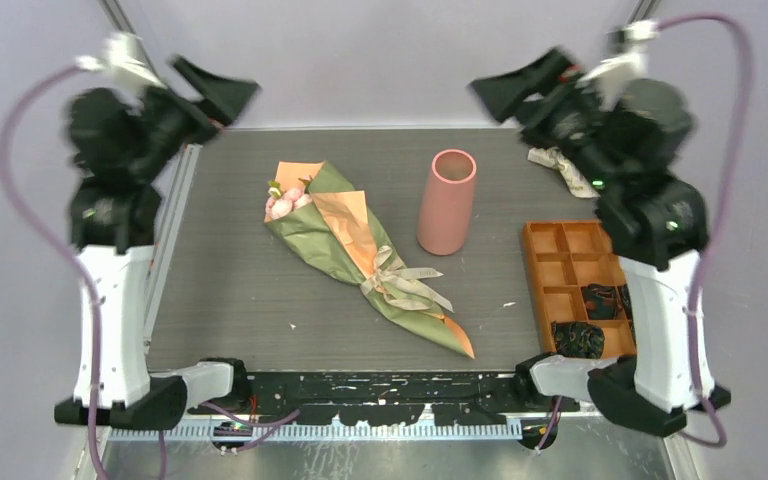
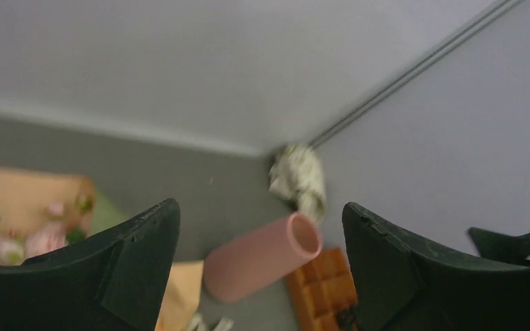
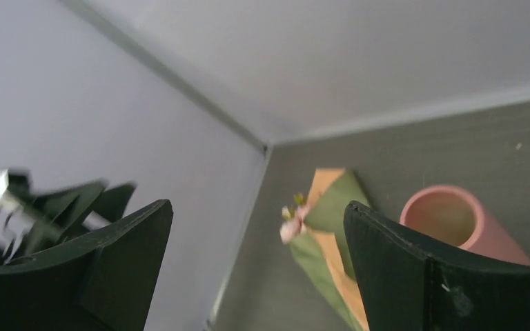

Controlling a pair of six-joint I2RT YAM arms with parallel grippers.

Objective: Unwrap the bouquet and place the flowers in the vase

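The beige ribbon point(image 1: 379, 279) keeps the bouquet's paper tied shut, so my left gripper should keep the bouquet steady while my right gripper pulls on the ribbon's loose tail point(image 1: 424, 273).
The bouquet point(image 1: 360, 250), a cone of olive-green and orange paper tied with beige ribbon, lies diagonally on the grey table. Its pink flowers point(image 1: 285, 200) show at the far-left wide end. The pink vase point(image 1: 446, 200) stands upright just right of it. My left gripper point(image 1: 218, 85) is raised high over the far-left corner, open and empty. My right gripper point(image 1: 510, 85) is raised over the far right, also open and empty. The left wrist view shows the vase point(image 2: 259, 258) and the bouquet point(image 2: 27, 207) far below its fingers. The right wrist view shows the bouquet point(image 3: 321, 234) and the vase point(image 3: 455, 217).
An orange compartment tray point(image 1: 570, 270) with dark items in its near cells sits at the right edge. Crumpled cream printed paper point(image 1: 560, 165) lies at the far right by the wall. Grey walls close the back and sides.
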